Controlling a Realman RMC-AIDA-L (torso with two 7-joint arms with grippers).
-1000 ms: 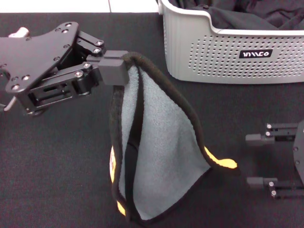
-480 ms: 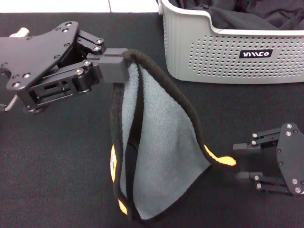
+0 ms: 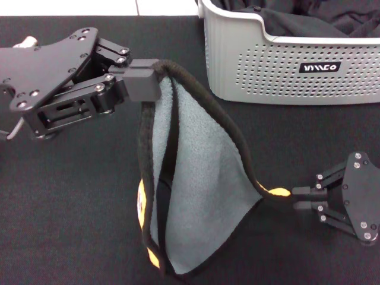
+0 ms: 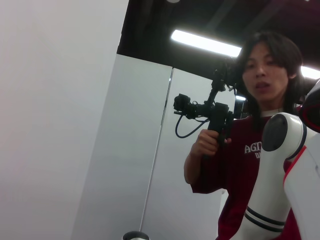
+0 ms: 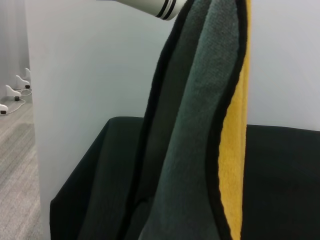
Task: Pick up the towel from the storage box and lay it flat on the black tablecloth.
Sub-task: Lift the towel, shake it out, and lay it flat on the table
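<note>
My right gripper should open, reach further over the orange edge (image 3: 276,192) and close before I spread the towel, because the towel's lower corner (image 3: 288,195) is only at the ends of its fingers.
The towel (image 3: 202,178), grey-teal with black edging and an orange-yellow back, hangs above the black tablecloth (image 3: 71,196). My left gripper (image 3: 148,80) is shut on its top corner, left of the storage box (image 3: 267,65). My right gripper (image 3: 295,198) has its fingers closed on the towel's lower right corner, where the orange face shows. In the right wrist view the towel (image 5: 200,125) hangs close up, with its orange face along one edge, above the tablecloth (image 5: 280,170). The towel's lowest folds run out of the head view.
The storage box stands at the back right and holds plain black fabric (image 3: 309,21). A white strip lies beyond the tablecloth's far edge (image 3: 89,7). The left wrist view shows a wall and a person with a camera (image 4: 250,150).
My right gripper has moved left to the towel's orange corner and closed its fingers on it. The left gripper holds the top corner as before.
</note>
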